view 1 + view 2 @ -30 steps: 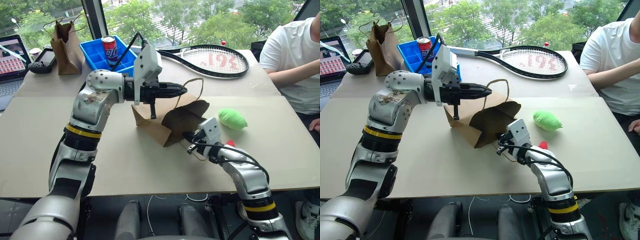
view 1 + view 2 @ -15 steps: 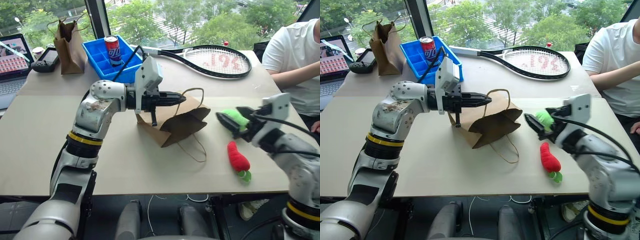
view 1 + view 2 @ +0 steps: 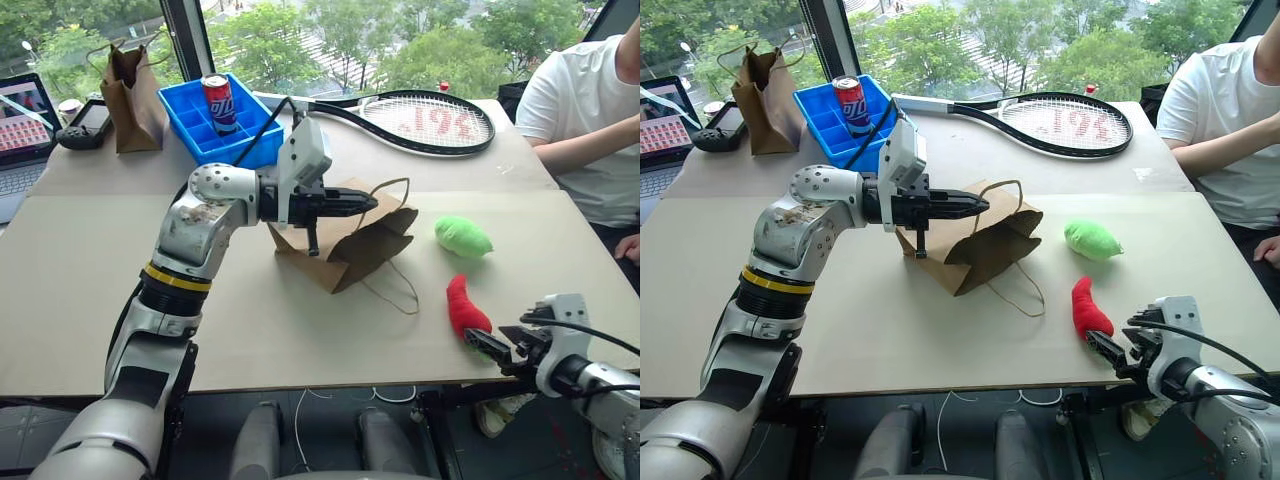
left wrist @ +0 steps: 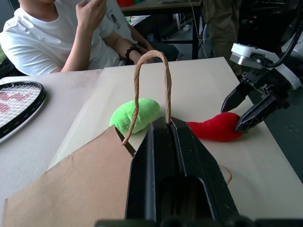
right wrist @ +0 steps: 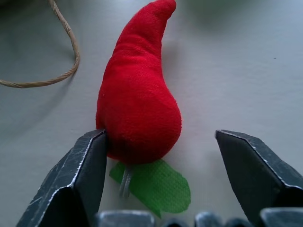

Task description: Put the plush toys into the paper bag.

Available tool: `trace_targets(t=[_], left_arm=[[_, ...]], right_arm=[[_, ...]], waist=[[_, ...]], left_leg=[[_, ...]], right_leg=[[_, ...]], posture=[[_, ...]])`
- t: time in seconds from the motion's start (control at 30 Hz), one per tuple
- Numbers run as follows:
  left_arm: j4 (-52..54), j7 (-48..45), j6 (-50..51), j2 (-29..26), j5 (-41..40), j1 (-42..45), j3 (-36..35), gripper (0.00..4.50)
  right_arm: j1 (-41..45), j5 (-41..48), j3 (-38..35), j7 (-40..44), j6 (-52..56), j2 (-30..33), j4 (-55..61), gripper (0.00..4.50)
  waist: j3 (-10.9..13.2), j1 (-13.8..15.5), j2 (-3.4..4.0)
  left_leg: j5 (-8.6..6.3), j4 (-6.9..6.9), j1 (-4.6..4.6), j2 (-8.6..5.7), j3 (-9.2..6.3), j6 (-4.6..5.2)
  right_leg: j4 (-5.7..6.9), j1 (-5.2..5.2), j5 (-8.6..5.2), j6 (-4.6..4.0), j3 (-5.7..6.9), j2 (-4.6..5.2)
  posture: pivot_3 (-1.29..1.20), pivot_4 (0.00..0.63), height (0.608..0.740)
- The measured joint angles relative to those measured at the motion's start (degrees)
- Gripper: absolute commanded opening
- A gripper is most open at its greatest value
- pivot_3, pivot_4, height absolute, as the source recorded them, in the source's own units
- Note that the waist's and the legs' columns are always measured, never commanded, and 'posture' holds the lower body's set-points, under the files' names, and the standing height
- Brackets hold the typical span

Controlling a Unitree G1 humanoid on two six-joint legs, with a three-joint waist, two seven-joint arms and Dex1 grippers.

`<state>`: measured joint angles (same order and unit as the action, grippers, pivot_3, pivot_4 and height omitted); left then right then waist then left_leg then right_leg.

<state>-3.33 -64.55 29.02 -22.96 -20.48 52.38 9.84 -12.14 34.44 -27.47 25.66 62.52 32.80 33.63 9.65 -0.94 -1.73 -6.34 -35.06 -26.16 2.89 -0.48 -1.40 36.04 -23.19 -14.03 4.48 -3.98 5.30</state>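
I expect the green plush toy [image 3: 463,236] to fit in sideways when I carry it to the tipped paper bag's gaping opening [image 3: 375,243], because that opening looks wider than the toy.
The light-brown paper bag [image 3: 350,245] sits mid-table, mouth toward the right, held up by my left gripper [image 3: 366,203], which is shut on its top edge where one twine handle [image 4: 150,75] loops up. The other handle [image 3: 398,292] lies on the table. A green plush toy [image 3: 463,236] rests right of the bag. The red chili plush toy [image 5: 139,104] lies nearer the front edge. My right gripper [image 3: 489,346] is open at the chili's thick green-tipped end, one finger on each side, the left finger [image 5: 83,175] against it.
A tennis racket [image 3: 430,118], a blue bin [image 3: 190,120] with a soda can [image 3: 217,100] and a darker paper bag [image 3: 130,90] stand at the back. A laptop [image 3: 22,125] sits far left. A person in a white shirt [image 3: 590,120] sits at the table's right side.
My right gripper left the bag's mouth, swung out to the right and came back low toward the front edge, opening around the red chili's end. The left gripper kept its hold.
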Motion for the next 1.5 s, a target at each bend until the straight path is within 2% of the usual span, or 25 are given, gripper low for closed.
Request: trace_targets(t=[0.1, 0.2, 0.27, 0.4, 0.5, 0.6, 0.73, 0.87, 0.93, 1.1, 1.23, 1.43, 1.5], left_arm=[[-0.46, -0.2, 0.0, -0.02, 0.0, 0.52, -0.01, 0.0], [-0.96, -0.21, -0.01, -0.03, 0.0, 0.67, -0.01, 0.0], [-1.05, -0.12, 0.0, -0.04, -0.03, 0.68, -0.04, 0.0], [-0.88, 0.24, 0.32, 0.66, -0.44, 0.8, -0.03, 0.0], [-0.64, 0.88, 0.35, 1.5, -0.78, 0.97, -0.01, 0.0], [-0.5, 1.15, 0.34, 1.92, -1.05, 0.99, 0.06, 0.0], [-0.11, 1.47, 0.49, 2.31, -1.47, 1.03, -0.01, 0.0], [1.19, 2.05, 1.41, 4.61, -2.22, 0.96, 0.67, 0.0], [3.13, 1.48, 1.86, 5.11, -2.7, 0.37, 1.74, 0.0], [5.69, 0.85, 3.55, 5.66, -4.24, -2.96, 3.58, 0.0], [7.03, 1.77, 4.24, 6.65, -4.41, -3.37, 3.76, 0.0], [7.47, 4.32, 4.87, 7.51, -4.45, -3.93, 3.69, 0.0], [7.47, 4.79, 4.86, 7.38, -4.41, -4.06, 3.64, 0.0]], right_arm=[[1.1, 0.24, 0.86, 1.88, -0.99, 2.59, -0.24, 1.75], [2.08, 1.03, 0.92, 5.71, -1.02, 9.18, -0.16, 0.85], [4.23, 2.95, 0.95, 8.43, -0.36, 13.16, 0.27, 0.06], [14.41, 8.71, 3.05, 11.52, 3.91, 18.74, 1.24, 0.02], [25.42, 10.26, 10.68, 11.53, 5.93, 19.84, 0.4, 0.02], [33.81, 9.42, 19.24, 10.44, 6.87, 17.1, -3.96, 0.02], [40.7, 6.61, 28.63, 10.49, 6.9, 14.61, -10.12, 0.02], [46.87, 4.76, 31.15, 10.84, 4.99, 6.73, -20.49, 0.02], [47.49, 4.39, 32.07, 12.81, 3.9, 5.53, -24.91, 0.02], [49.11, 5.96, 29.14, 15.67, 3.96, -0.47, -37.41, 0.02], [51.57, 7.91, 22.06, 12.69, 4.57, -7.81, -45.68, 0.02], [50.75, 16.5, 6.22, -3.97, 8.36, -27.12, -47.75, 0.02], [50.74, 17.61, 2.98, -9.66, 7.61, -30.63, -47.42, 0.02]], waist=[[0.0, 0.11, 0.0], [0.0, 0.14, 0.0], [0.0, 0.13, -0.01], [0.01, -0.18, -0.02], [0.02, -0.06, -0.03], [0.02, 0.05, -0.03], [0.02, 0.34, -0.03], [0.02, 0.18, -0.03], [0.02, 0.36, -0.03], [0.02, 0.01, -0.02], [0.02, -0.2, -0.01], [0.02, -0.39, 0.02], [0.02, -0.21, 0.03]], left_leg=[[0.0, -0.01, -0.03, -0.01, 0.0, 0.0], [0.0, 0.01, -0.03, -0.02, 0.0, 0.01], [0.0, 0.02, -0.03, -0.01, 0.0, 0.01], [0.0, 0.04, 0.0, 0.01, 0.0, 0.01], [0.01, 0.03, -0.02, 0.01, -0.01, 0.01], [0.01, 0.02, -0.1, -0.03, -0.01, 0.02], [0.01, 0.04, -0.2, -0.07, -0.02, 0.03], [0.01, 0.06, -0.21, -0.06, -0.07, 0.03], [0.01, 0.07, -0.21, -0.07, -0.09, 0.03], [0.02, 0.06, -0.2, -0.06, -0.13, 0.04], [0.03, 0.06, -0.14, -0.03, -0.19, 0.05], [0.03, 0.15, -0.14, -0.02, -0.26, 0.05], [0.03, 0.13, -0.14, -0.03, -0.26, 0.05]], right_leg=[[-0.02, 0.0, 0.0, 0.0, -0.01, 0.0], [-0.03, 0.0, 0.0, 0.0, -0.02, 0.0], [-0.02, -0.01, 0.0, 0.0, -0.02, 0.0], [-0.02, -0.01, -0.01, 0.02, -0.02, -0.03], [-0.04, -0.01, -0.02, 0.03, -0.01, -0.03], [-0.07, -0.04, 0.02, -0.01, -0.02, -0.01], [-0.08, -0.06, 0.29, 0.05, -0.02, -0.01], [-0.05, -0.08, 0.33, 0.12, -0.01, -0.04], [-0.04, -0.06, 0.31, 0.15, 0.0, -0.05], [0.07, -0.09, 0.33, 0.14, -0.01, -0.09], [0.11, -0.06, 0.35, 0.11, 0.0, -0.15], [0.21, -0.11, 0.35, 0.12, 0.01, -0.18], [0.19, -0.08, 0.35, 0.12, 0.02, -0.18]], posture=[[0.0, 0.15, 0.74], [0.0, 0.15, 0.74], [0.0, 0.15, 0.74], [0.0, 0.15, 0.74], [0.0, 0.15, 0.74], [0.0, 0.15, 0.74], [0.0, 0.15, 0.74], [0.0, 0.15, 0.74], [0.0, 0.15, 0.74], [0.0, 0.15, 0.74], [0.0, 0.15, 0.74], [0.0, 0.15, 0.74], [0.0, 0.15, 0.74]])
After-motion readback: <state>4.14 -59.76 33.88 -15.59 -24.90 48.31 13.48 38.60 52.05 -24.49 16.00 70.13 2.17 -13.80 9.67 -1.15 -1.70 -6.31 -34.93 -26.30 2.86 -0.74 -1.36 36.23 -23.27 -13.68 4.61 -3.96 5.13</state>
